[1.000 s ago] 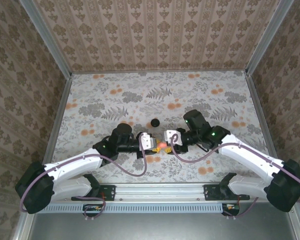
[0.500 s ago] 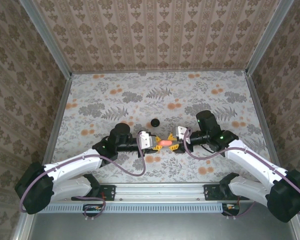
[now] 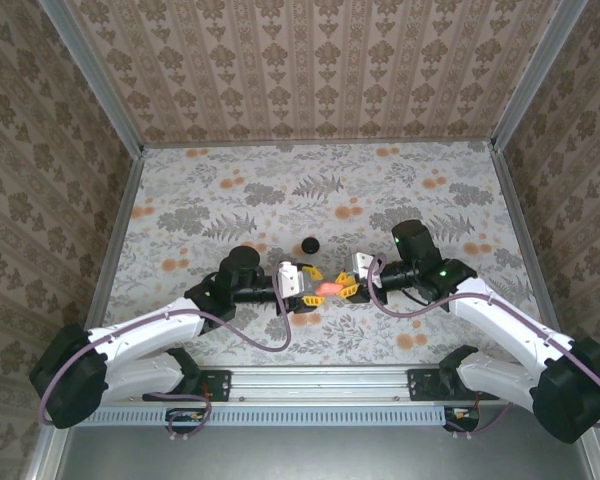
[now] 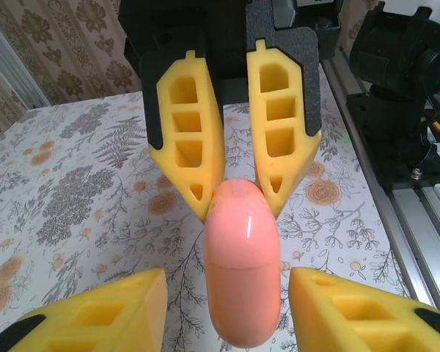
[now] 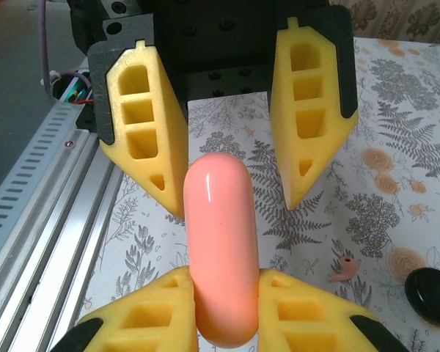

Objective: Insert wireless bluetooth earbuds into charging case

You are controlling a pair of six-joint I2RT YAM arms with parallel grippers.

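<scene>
The closed charging case's end [image 4: 239, 195] is gripped in my right gripper, so next my left gripper clamps the case [image 4: 243, 306] below its seam before my right gripper opens the case's lid.
The salmon-pink charging case [image 3: 328, 288] hangs above the table between both grippers, its lid closed. My right gripper [image 5: 224, 293] is shut on one end of the case [image 5: 220, 235]. My left gripper [image 4: 227, 308] is open, its yellow fingers [image 4: 103, 315] standing apart on either side of the case [image 4: 242, 271] without touching it. In the top view the left gripper [image 3: 310, 285] and the right gripper [image 3: 345, 288] face each other tip to tip. One tiny pinkish earbud [image 5: 343, 269] lies on the table beside the case.
A flat black round disc [image 3: 310, 244] lies on the floral tabletop just behind the grippers, and the disc [image 5: 434, 293] is close to the earbud. The metal rail [image 3: 320, 380] with the arm bases runs along the near edge.
The right arm drew back slightly to the right and its gripper still faces the left gripper head-on. The case stays between them, now tilted slightly.
</scene>
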